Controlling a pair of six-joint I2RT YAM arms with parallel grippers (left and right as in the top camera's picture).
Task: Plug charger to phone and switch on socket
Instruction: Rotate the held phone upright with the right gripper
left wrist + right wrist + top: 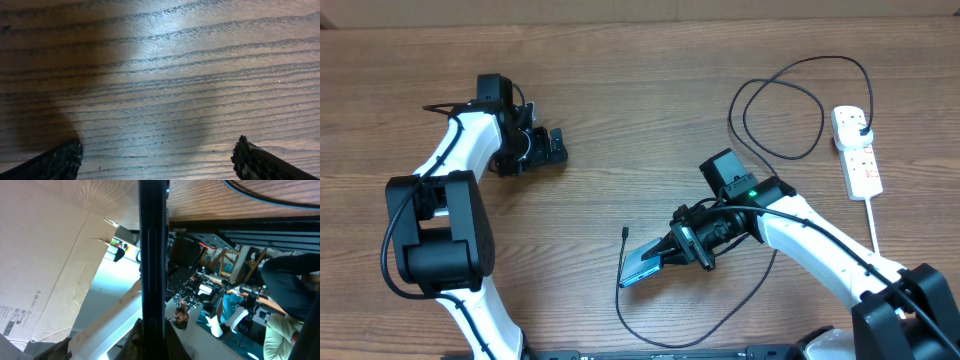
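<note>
The tilted phone (640,264) is too close to the charger's connector tip. My right gripper should therefore swing the phone back toward the table's middle (660,193) and turn its screen up before plugging in.
The phone (638,268), with a light blue-teal screen, is held tilted near the table's front middle, and my right gripper (663,254) is shut on its right end. In the right wrist view the phone (152,255) shows edge-on as a dark vertical bar clamped between the fingers (145,342). The charger (780,110), a thin black cable, loops from its plug in the white socket (857,152) at the far right, passes under the right arm and curls round to its connector tip (624,233), just left of the phone. My left gripper (548,147) stands open over bare wood (160,90) at the back left.
The socket's white cord (873,228) runs toward the front right edge. Beyond the table's front edge the right wrist view shows a cardboard box (50,265) and room clutter. The right arm (800,225) lies across the cable.
</note>
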